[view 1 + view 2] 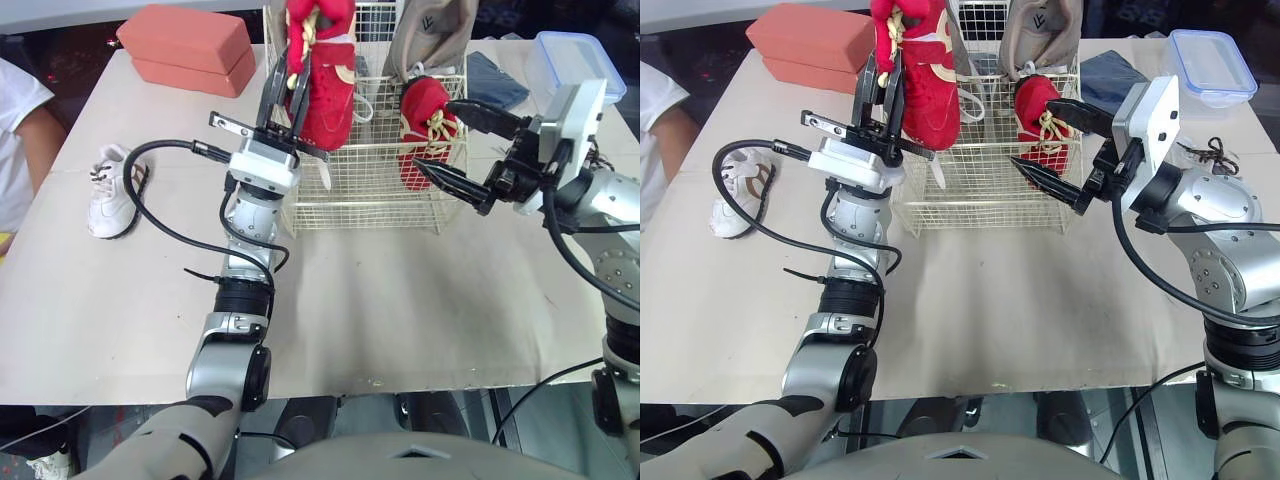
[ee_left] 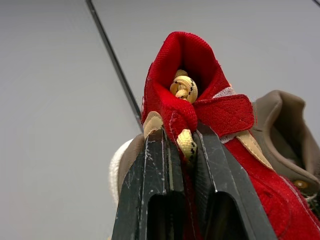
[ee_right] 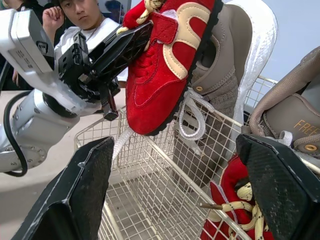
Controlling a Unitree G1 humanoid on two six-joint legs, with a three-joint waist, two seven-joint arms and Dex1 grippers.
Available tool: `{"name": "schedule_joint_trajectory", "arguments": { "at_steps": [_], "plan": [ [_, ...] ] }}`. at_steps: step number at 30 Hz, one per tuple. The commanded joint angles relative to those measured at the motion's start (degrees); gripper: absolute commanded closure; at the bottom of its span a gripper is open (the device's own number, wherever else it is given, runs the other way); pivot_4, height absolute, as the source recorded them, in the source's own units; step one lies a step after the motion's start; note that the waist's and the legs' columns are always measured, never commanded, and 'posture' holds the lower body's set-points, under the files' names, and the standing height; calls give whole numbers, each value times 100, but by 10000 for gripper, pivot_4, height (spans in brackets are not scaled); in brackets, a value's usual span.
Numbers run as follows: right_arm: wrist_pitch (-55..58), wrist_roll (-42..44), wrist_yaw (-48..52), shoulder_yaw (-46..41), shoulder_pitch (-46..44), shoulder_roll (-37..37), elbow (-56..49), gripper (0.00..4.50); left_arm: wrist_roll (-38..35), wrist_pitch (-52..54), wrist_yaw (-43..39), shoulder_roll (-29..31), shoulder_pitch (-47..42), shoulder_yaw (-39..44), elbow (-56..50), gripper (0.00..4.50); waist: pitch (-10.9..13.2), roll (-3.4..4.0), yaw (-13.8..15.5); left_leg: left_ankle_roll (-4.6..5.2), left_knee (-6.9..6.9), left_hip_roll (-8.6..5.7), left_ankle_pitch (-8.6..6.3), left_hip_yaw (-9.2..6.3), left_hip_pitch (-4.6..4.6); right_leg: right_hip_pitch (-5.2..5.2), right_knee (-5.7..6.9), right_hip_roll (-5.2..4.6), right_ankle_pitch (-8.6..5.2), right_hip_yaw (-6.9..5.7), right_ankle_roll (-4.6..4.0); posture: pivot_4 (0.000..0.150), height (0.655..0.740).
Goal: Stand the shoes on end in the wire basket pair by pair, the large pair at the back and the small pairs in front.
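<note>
The red shoe (image 3: 161, 62) will lean back when I lower it, because the large taupe shoe (image 3: 218, 75) stands up close behind the red shoe's toe at the basket's rim.
A wire basket (image 1: 370, 195) stands mid-table. My left gripper (image 1: 285, 95) is shut on the tongue and lace of a red shoe (image 1: 328, 85), holding it toe-down above the basket's front left; the pinch shows close up in the left wrist view (image 2: 180, 132). A second red shoe (image 1: 428, 125) stands on end at the basket's front right. Two large taupe shoes (image 1: 432, 35) (image 3: 220, 75) stand at the back. My right gripper (image 1: 1031, 131) is open at the basket's right front corner, its fingertips above the second red shoe. A small white shoe (image 1: 115, 190) lies on the table to the left.
A red shoebox (image 1: 190, 45) sits at the back left. A clear plastic container (image 1: 575, 55) and a blue cloth (image 1: 495, 75) lie at the back right. A person (image 1: 20, 120) sits at the table's left edge. Something white with dark laces (image 1: 1212, 152) lies behind my right arm.
</note>
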Motion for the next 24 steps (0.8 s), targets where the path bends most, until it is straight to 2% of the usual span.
{"name": "schedule_joint_trajectory", "arguments": {
  "at_steps": [1,5,8,12,16,20,24],
  "plan": [
    [-46,88,-60,-210,18,-26,-217,6673,87,-36,146,54,30,-74,296,44648,-1,0,0,0,0,0,0,0,0,0,0,0,0,0,0,1500,7400],
    [-53,98,-75,-209,56,-14,-219,6673,8,-80,201,125,-33,-115,383,44648,-2,0,-1,0,0,0,0,0,1,1,1,0,0,0,0,1500,7400],
    [-24,182,-132,-225,23,30,-216,6673,-379,5,1,113,-84,-226,271,44648,-2,1,-2,0,0,0,0,0,2,0,3,0,0,1,0,1500,7400],
    [405,903,-586,-354,-220,365,-260,6673,-1321,457,-490,93,-204,-475,-428,44648,-1,0,-8,0,0,0,0,-2,1,0,3,0,0,0,0,1500,7400],
    [667,1237,-1131,-282,-531,792,-221,6673,-2026,1018,-899,24,-226,-652,-1125,44648,-1,0,-22,0,2,0,0,-5,-6,-5,2,-1,0,-1,0,1500,7400],
    [775,1288,-1504,-139,-866,1231,-5,6673,-2531,1505,-1372,-24,-165,-836,-1640,44648,-1,0,-53,0,0,0,0,-4,-5,-7,2,0,0,2,0,1500,7400],
    [825,1303,-1613,-5,-1042,1506,145,6673,-2735,1766,-1642,-72,-117,-905,-1832,44648,-1,1,-54,0,-1,0,0,-5,-4,-6,2,0,0,0,0,1500,7400]
  ]
}}
